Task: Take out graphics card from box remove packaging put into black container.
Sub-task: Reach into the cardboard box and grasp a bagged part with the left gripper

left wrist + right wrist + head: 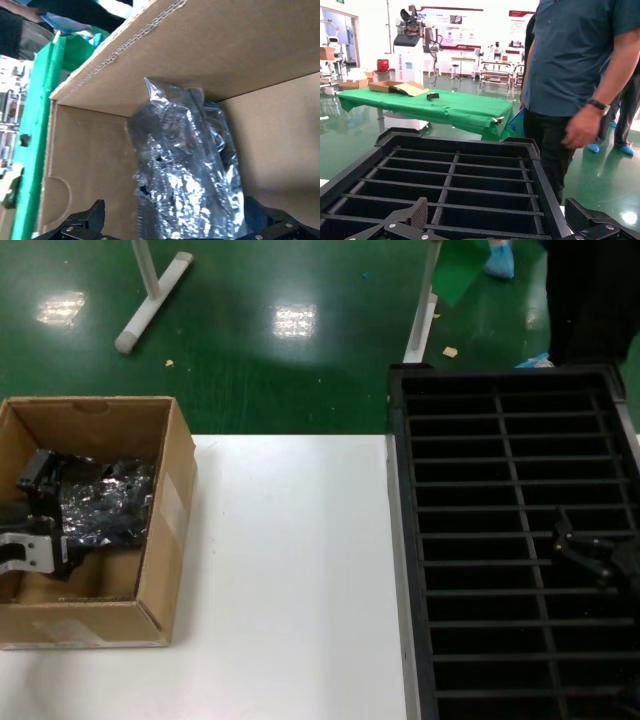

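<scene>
A darker plastic edge [220,127] shows beside the crinkly silvery-grey bag [175,167]. I should expect another bag under it when I lift it.
The brown cardboard box [165,510] stands open on the white table at the left. The crinkly silvery-grey bag [105,500] lies inside it, against the box wall. The graphics card is hidden; only dark shapes show through the bag [185,175]. My left gripper [50,515] is down inside the box, open, with its fingers [85,222] on either side of the bag's near end. The black slotted container [510,540] fills the right side. My right gripper [590,555] hangs open and empty over its slots [465,185].
The white table [290,570] lies between the box and the container. A person [580,75] stands just beyond the container's far corner. Green floor and white stand legs [150,300] lie past the table's far edge.
</scene>
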